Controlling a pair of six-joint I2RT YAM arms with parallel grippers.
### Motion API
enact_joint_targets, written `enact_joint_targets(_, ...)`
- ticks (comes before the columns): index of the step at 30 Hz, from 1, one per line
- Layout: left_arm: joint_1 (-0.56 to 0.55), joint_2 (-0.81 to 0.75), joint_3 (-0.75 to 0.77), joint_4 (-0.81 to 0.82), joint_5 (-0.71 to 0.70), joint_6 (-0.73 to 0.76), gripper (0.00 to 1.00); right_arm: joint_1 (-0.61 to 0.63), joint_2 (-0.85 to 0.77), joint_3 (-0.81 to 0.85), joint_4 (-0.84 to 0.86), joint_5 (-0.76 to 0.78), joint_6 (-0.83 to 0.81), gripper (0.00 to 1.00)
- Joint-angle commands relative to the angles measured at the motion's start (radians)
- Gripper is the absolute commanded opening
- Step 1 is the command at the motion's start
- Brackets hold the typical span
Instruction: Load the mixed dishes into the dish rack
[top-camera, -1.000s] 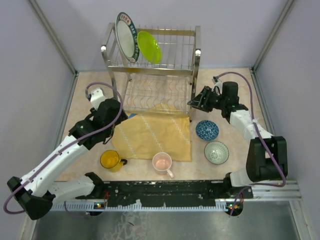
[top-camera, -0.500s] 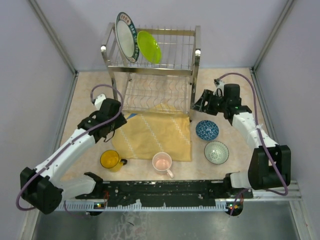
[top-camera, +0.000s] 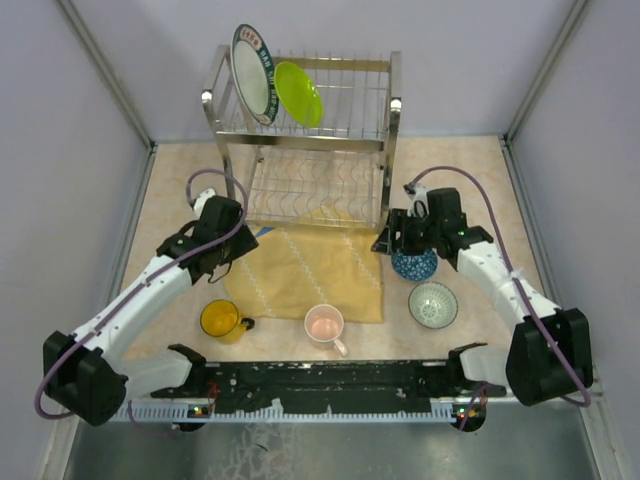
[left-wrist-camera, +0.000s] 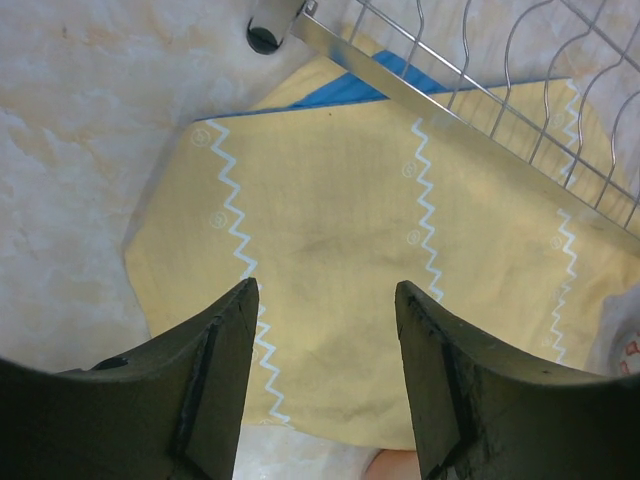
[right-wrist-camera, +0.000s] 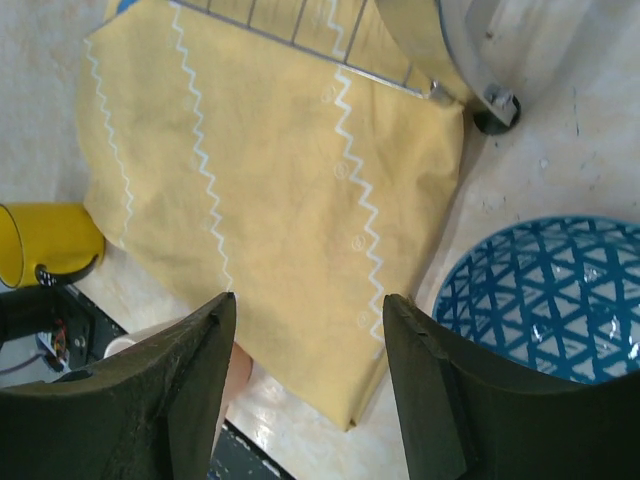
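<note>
My left gripper should pinch the cloth's front part (top-camera: 266, 276) and pull it clear before loading, because the yellow patterned cloth is partly under the rack's lower level (top-camera: 326, 214).
The steel dish rack (top-camera: 305, 130) stands at the back, with the white plate with dark rim (top-camera: 252, 75) and the lime-green plate (top-camera: 299, 94) upright in its top tier. The blue patterned bowl (top-camera: 414, 264) (right-wrist-camera: 550, 295), grey-green bowl (top-camera: 433, 304), yellow mug (top-camera: 220, 320) (right-wrist-camera: 40, 245) and pale pink mug (top-camera: 325, 325) sit on the table. My right gripper (top-camera: 385, 240) (right-wrist-camera: 310, 300) is open and empty, just left of the blue bowl above the cloth's right edge. My left gripper (top-camera: 248, 236) (left-wrist-camera: 325, 290) is open and empty over the cloth's left part.
A yellow patterned cloth (top-camera: 310, 270) (left-wrist-camera: 400, 250) lies in front of the rack, partly under its lower tier. A rack foot (right-wrist-camera: 495, 108) stands near the blue bowl, another foot (left-wrist-camera: 268, 32) near the left gripper. Grey walls enclose the table on three sides.
My right arm has swung down and left from beside the rack's right post to the blue bowl's left edge. My left gripper has moved down towards the cloth.
</note>
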Motion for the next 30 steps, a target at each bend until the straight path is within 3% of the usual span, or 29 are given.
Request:
enact_joint_targets(1, 0.007, 0.043, -0.026, 0.045, 0.103, 0.052, 0.63, 0.013, -0.066, -0.015, -0.047, -0.019, -0.041, 0.61)
enact_joint_targets(6, 0.006, 0.172, -0.005, 0.051, 0.292, 0.087, 0.57, 0.046, -0.086, -0.051, -0.042, 0.004, -0.029, 0.61)
enact_joint_targets(10, 0.003, 0.235, -0.021, 0.086, 0.333, 0.072, 0.55, 0.117, -0.043, -0.057, -0.039, 0.067, -0.03, 0.58)
enact_joint_targets(12, 0.003, 0.242, -0.041, 0.106, 0.331, 0.063, 0.53, 0.149, -0.011, -0.065, -0.027, 0.105, -0.027, 0.48)
enact_joint_targets(15, 0.004, 0.254, -0.066, 0.128, 0.332, 0.052, 0.52, 0.17, 0.03, -0.09, 0.016, 0.156, -0.007, 0.26)
enact_joint_targets(18, 0.003, 0.259, -0.074, 0.122, 0.312, 0.042, 0.53, 0.203, 0.096, -0.076, 0.031, 0.203, -0.005, 0.14)
enact_joint_targets(24, 0.005, 0.169, -0.039, 0.068, 0.215, 0.051, 0.64, 0.331, 0.266, -0.005, 0.058, 0.328, 0.016, 0.0)
enact_joint_targets(30, 0.005, 0.116, 0.072, -0.084, 0.087, 0.043, 0.75, 0.427, 0.457, 0.089, 0.072, 0.388, 0.033, 0.0)
